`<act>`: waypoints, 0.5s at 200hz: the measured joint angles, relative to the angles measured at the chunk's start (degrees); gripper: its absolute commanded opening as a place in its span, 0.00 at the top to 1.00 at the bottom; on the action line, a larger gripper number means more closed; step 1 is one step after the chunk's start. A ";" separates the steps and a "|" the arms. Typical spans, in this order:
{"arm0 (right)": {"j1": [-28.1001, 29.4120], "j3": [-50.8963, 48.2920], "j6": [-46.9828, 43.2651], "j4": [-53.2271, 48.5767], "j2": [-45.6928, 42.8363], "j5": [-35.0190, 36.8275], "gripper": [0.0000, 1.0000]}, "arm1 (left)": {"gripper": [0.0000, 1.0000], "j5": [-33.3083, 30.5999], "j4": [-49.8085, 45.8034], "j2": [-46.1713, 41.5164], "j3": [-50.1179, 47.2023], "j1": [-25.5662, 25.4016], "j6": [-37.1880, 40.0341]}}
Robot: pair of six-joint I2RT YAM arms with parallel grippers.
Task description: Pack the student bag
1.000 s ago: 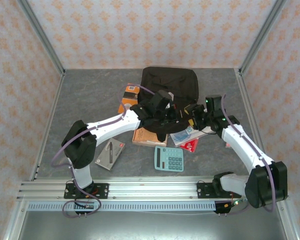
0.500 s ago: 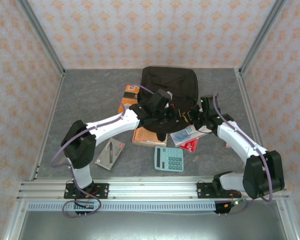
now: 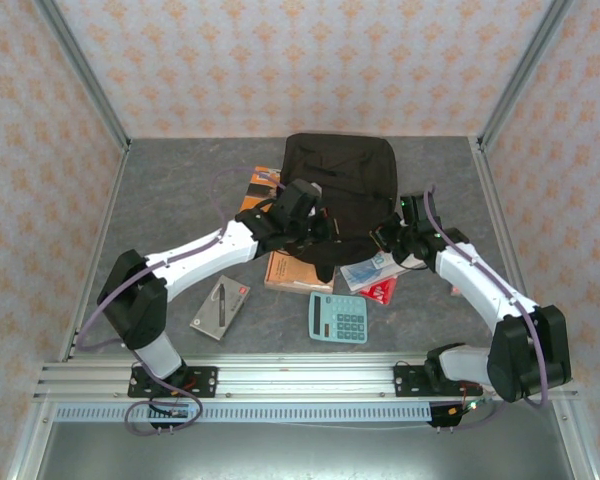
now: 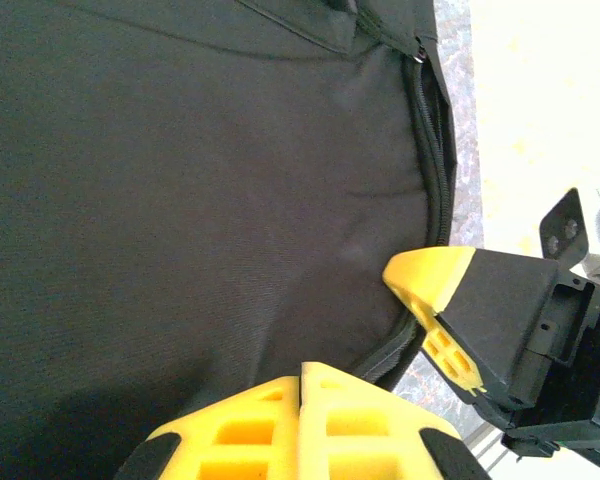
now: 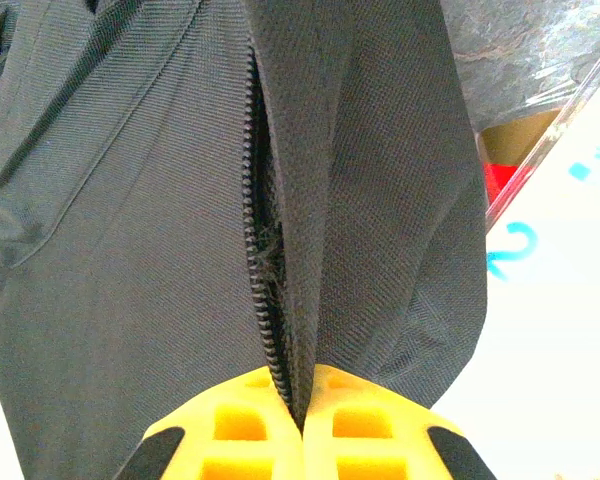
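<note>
I should move the bag clear and grip its fabric fold (image 5: 302,200) with my right gripper before packing, because the bag's front edge hangs over the orange book.
The student bag (image 3: 342,178), a black fabric backpack, lies at the back middle of the table. My right gripper (image 3: 383,233) is at its right front corner. In the right wrist view the right gripper (image 5: 302,402) is shut on the bag's fabric edge (image 5: 380,200), beside an open zipper (image 5: 255,220). My left gripper (image 3: 318,228) hovers over the bag's front part. The left gripper (image 4: 302,376) is shut with nothing visible between its fingers, and black bag cloth (image 4: 200,180) lies just beyond. The right gripper's yellow fingertip (image 4: 432,280) shows close by at the bag's zipper seam.
In front of the bag lie an orange book (image 3: 292,274), a teal calculator (image 3: 338,318), a clear sleeve with blue print (image 3: 372,268) over a red item (image 3: 383,291), and a grey case (image 3: 220,306). Another orange item (image 3: 257,190) sits left of the bag.
The left arm has swung left, carrying its gripper a little toward the bag's left side. The right gripper has moved in toward the bag's corner and stayed there.
</note>
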 measured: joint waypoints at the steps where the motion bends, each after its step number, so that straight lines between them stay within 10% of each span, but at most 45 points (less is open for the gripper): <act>1: 0.00 0.02 -0.07 -0.07 0.00 0.04 1.00 | 1.00 0.00 -0.02 -0.07 -0.02 0.02 0.00; 100: -3.10 3.45 -7.23 -4.98 0.02 1.53 1.00 | 1.00 -1.46 -2.64 -4.96 -3.32 6.56 1.57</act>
